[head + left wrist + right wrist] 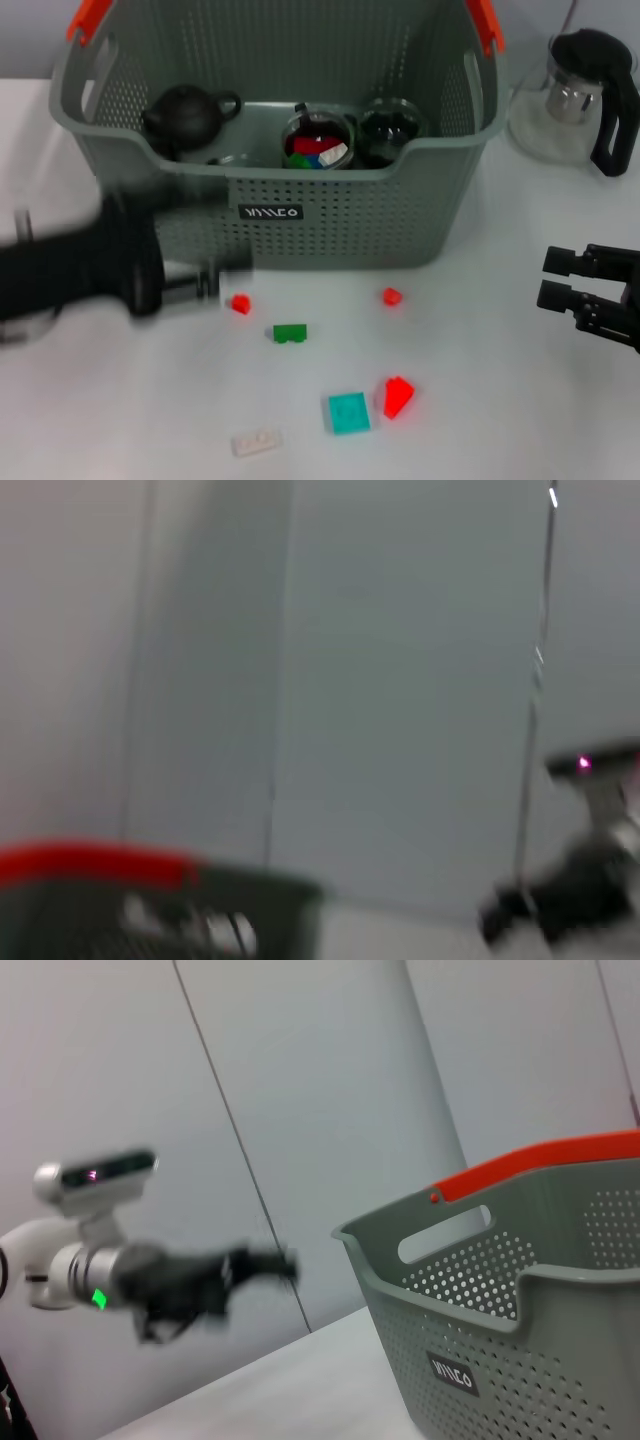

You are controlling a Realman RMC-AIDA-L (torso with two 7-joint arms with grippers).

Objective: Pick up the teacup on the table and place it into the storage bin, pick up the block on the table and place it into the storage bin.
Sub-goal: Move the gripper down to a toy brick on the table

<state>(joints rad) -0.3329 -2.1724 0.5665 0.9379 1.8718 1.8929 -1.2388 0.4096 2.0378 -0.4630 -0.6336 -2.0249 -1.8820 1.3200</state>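
The white flat piece (257, 442) is clear of the teal square, so the robot's left gripper should keep going toward it until the fingers straddle its long sides (256, 434), and then close.
The grey storage bin (300, 215) stands at the back middle of the table, and its corner also shows in the right wrist view (520, 1340). Inside it are two glass teacups, one (318, 140) holding coloured blocks and one (390, 130) that looks dark. Loose blocks lie in front of it: two small red ones (240, 304) (391, 296), a green one (290, 333), a red wedge (398, 396), a teal square (349, 412) and a white flat piece (257, 441). My left gripper (205, 284) is a motion smear by the bin's front left corner. My right gripper (558, 277) hangs open and empty at the right edge.
A black teapot (185, 115) sits in the bin's left half. A glass pitcher (575, 95) with a black handle stands on the table to the bin's right. The bin's orange-red handle tips (90, 18) rise above its rim.
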